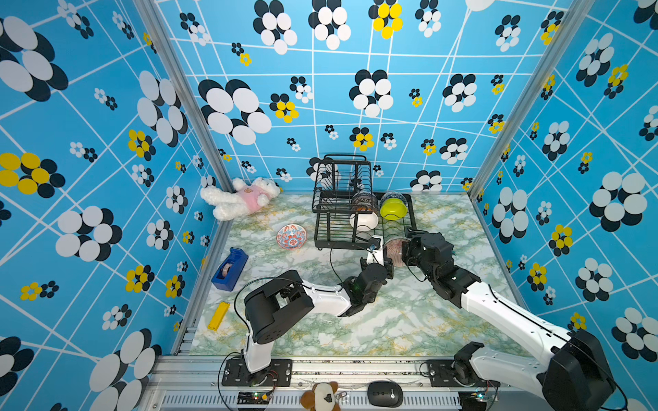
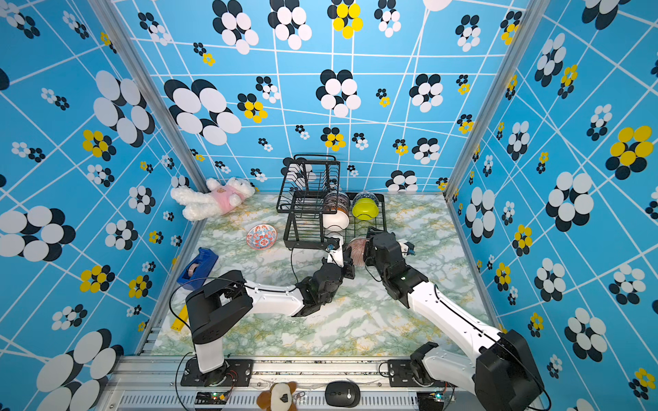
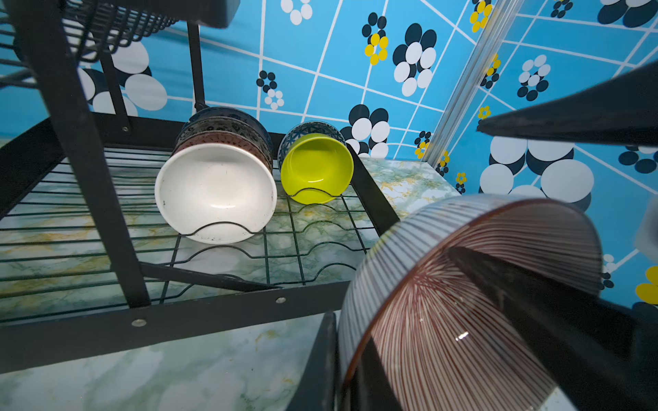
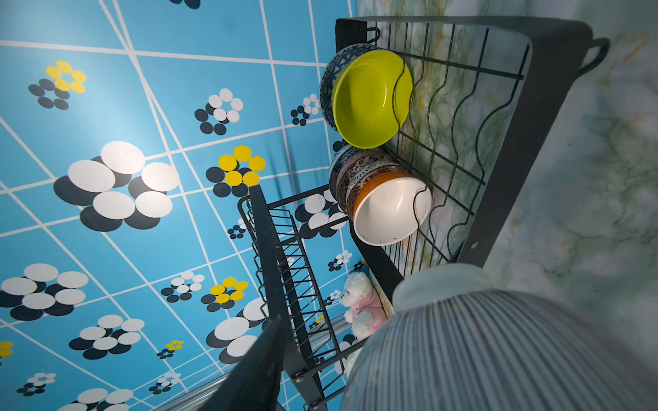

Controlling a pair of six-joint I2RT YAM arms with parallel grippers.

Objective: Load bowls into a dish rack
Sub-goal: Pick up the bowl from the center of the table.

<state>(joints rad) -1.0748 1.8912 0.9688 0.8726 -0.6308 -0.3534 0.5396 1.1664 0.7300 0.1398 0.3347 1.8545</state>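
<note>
Next, my left gripper passes the purplish ribbed bowl (image 1: 395,252) to my right gripper, because the spot before the lime bowl (image 1: 395,226) is on my right gripper's side.
The purplish ribbed bowl (image 1: 395,249) (image 3: 463,320) hangs on edge just in front of the dish rack (image 1: 333,244). My left gripper (image 1: 386,261) (image 3: 343,370) is shut on its rim, one finger outside and one inside. My right gripper (image 1: 406,252) straddles the bowl's wall from the other side. Its outer finger (image 4: 256,370) stands apart from the bowl, so it is open. In the rack's lower tray stand a white bowl (image 1: 364,220), patterned bowls behind it, and a lime bowl (image 1: 393,209). A red-blue floral bowl (image 1: 291,236) lies on the table left of the rack.
A white plush toy (image 1: 242,197) lies in the back left corner. A blue tape dispenser (image 1: 229,268) and a yellow object (image 1: 218,315) sit along the left wall. The rack's raised upper basket (image 1: 341,170) holds nothing that I can see.
</note>
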